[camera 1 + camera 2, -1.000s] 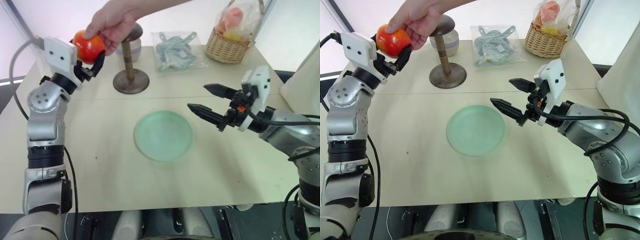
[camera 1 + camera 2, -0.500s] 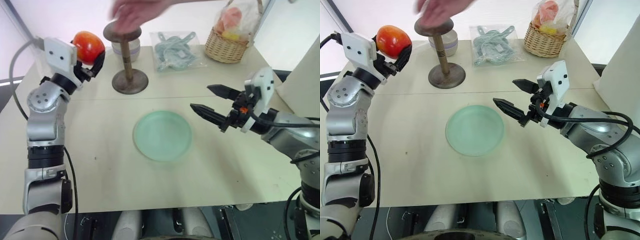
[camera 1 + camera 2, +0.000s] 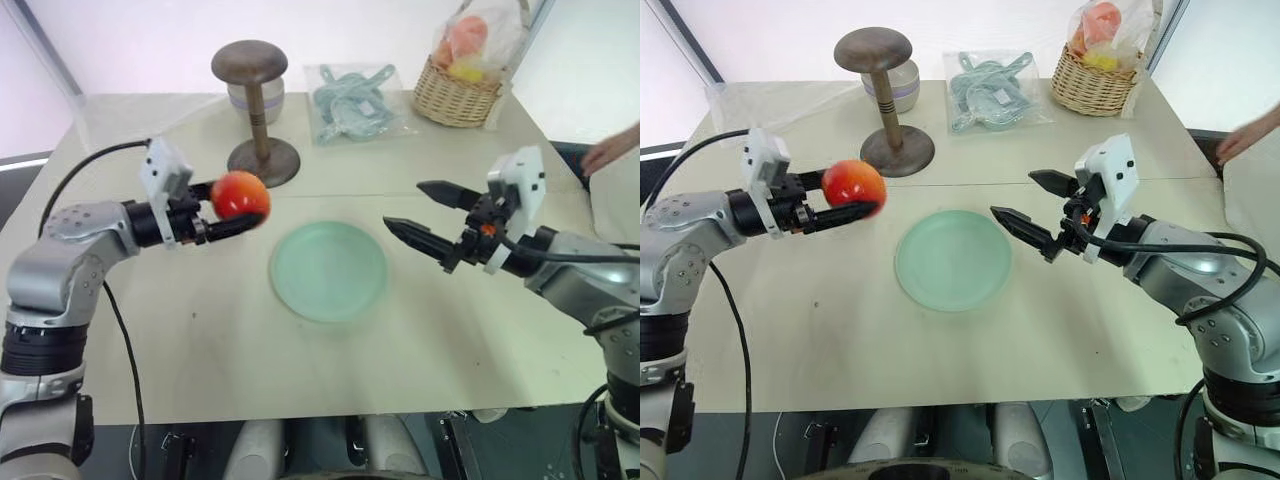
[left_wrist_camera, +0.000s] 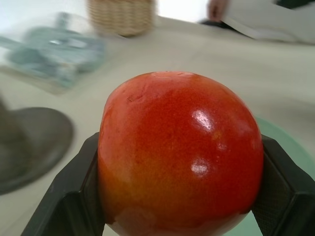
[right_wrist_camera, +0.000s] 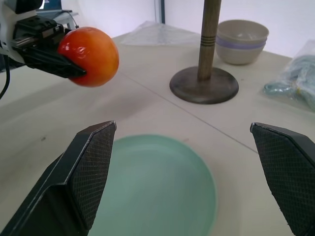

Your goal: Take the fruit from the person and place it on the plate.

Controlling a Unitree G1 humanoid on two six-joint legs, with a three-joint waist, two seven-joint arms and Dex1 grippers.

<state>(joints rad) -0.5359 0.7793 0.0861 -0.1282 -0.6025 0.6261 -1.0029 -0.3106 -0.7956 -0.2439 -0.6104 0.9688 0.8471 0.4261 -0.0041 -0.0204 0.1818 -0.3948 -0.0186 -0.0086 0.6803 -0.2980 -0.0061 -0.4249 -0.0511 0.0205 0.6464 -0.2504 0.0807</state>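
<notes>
The red-orange fruit [image 3: 241, 194] is squarely between my left gripper's fingers, and the way to the empty plate [image 3: 329, 271] is clear. My left gripper keeps going over the plate and lets go of the fruit there.
The glossy red-orange fruit [image 3: 240, 192] hangs above the table just left of the plate, with my left gripper [image 3: 234, 210] shut on it and pointing level toward the right. In the left wrist view the fruit [image 4: 179, 152] sits between both black fingers [image 4: 74, 196]. The pale mint-green plate [image 3: 328, 270] lies empty at the table's middle. To the plate's right, above its edge, my right gripper [image 3: 404, 205] stands open with nothing in it. The person's hand [image 3: 610, 152] is at the far right edge, away from the fruit.
A brown wooden stand [image 3: 255, 110] stands behind the fruit with a small bowl [image 5: 243, 42] behind it. A clear bag of blue-green items [image 3: 355, 100] and a wicker basket [image 3: 463, 85] of wrapped fruit sit along the far edge.
The person's hand let go of the fruit and drew back to the far right. My left gripper carried the fruit down and right toward the plate, turning level. The right arm has drifted slightly right and toward the front.
</notes>
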